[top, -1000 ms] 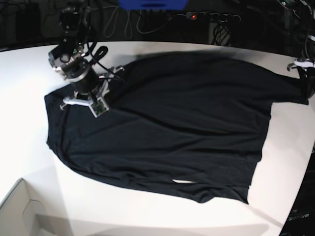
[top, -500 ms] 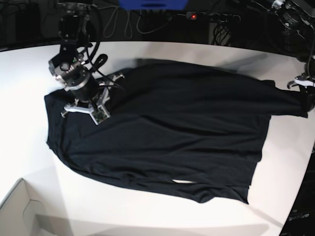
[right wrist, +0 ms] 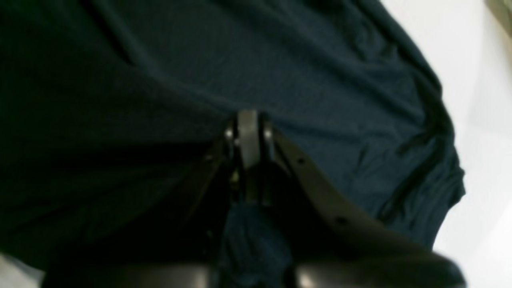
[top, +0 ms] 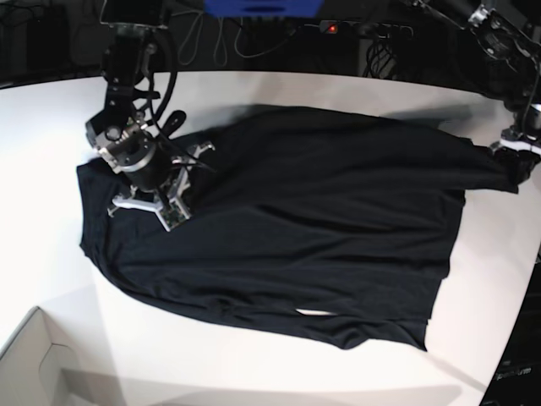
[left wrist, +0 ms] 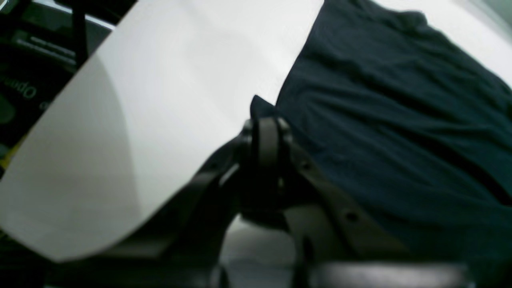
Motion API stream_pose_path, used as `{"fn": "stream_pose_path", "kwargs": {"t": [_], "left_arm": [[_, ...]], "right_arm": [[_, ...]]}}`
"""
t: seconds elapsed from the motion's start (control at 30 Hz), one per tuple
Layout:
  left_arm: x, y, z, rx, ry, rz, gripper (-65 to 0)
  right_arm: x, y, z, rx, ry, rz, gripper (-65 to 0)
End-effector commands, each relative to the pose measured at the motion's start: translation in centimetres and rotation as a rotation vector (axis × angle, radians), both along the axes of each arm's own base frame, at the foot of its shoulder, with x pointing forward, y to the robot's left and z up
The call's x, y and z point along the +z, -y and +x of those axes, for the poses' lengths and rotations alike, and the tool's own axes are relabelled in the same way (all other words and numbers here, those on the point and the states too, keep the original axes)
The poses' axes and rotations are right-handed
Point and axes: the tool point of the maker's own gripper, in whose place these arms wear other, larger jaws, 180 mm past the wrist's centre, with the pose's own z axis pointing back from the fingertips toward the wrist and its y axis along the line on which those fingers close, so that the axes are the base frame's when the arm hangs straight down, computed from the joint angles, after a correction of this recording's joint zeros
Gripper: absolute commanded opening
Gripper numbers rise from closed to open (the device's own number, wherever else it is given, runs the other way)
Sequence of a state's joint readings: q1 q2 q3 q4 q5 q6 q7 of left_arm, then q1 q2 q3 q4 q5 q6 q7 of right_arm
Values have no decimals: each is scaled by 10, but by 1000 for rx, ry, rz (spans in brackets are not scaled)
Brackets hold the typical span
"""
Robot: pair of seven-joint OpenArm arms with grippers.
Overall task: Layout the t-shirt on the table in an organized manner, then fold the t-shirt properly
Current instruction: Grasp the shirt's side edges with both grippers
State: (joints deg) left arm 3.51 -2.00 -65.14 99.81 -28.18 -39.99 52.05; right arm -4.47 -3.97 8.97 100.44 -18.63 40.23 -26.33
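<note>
Only the tip of the t-shirt's corner [top: 512, 188] is pinched in my left gripper, so my left gripper should open and grab the cloth farther in before [top: 465, 167] both grippers pull it back.
The black t-shirt [top: 296, 228] lies spread across the white table [top: 51, 169], its lower hem toward the front. At the shirt's upper left, my right gripper [top: 169, 207] is shut on a bunch of cloth. In the right wrist view its jaws [right wrist: 248, 134] are pressed together over the t-shirt [right wrist: 320, 80], with fabric gathered beneath them. My left gripper [top: 513, 163] is at the far right, shut on the shirt's right corner. In the left wrist view a tip of cloth pokes past the closed left gripper [left wrist: 267, 124], with the t-shirt [left wrist: 400, 120] stretching away over the table [left wrist: 160, 100].
A pale cardboard box corner [top: 30, 364] sits at the front left. Cables and a power strip with a red light [top: 334, 28] run behind the table. The table's curved edge [top: 507, 338] drops off at the right, close to my left arm.
My left gripper has lowered the shirt's right corner and drawn it slightly inward. My right gripper has shifted slightly down and right with its cloth, rumpling the upper left edge.
</note>
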Motion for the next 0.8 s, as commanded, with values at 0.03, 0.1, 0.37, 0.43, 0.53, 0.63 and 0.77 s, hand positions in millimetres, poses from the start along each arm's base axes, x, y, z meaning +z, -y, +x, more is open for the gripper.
{"fn": "stream_pose_path", "kwargs": {"t": [0.03,0.1,0.37,0.43,0.53,0.63,0.77], "left_arm": [[11,-5,7,6,40,18,-645],[10,-5,10,7,42,10,-645],[9,-6,10,8,42,6,-645],[4,-6,10,9,35,-6,-645],[0,-6,9,10,29,-16,-644],[-1,-6,10,11,28,-20,-644],[-3,-6,10,11,22,-23,-589]], "right_arm": [[15,-2,8,2,53,22,-650],[18,-3,13,3,62,23,-650],[12,-1,21,-3,48,33,-650],[15,-1,24,-3,57,33,-650],[19,-1,28,-2,69,33,-650],[20,-1,31,-3,71,35,-650],[9,-2,30,-2,40,40,-650]]}}
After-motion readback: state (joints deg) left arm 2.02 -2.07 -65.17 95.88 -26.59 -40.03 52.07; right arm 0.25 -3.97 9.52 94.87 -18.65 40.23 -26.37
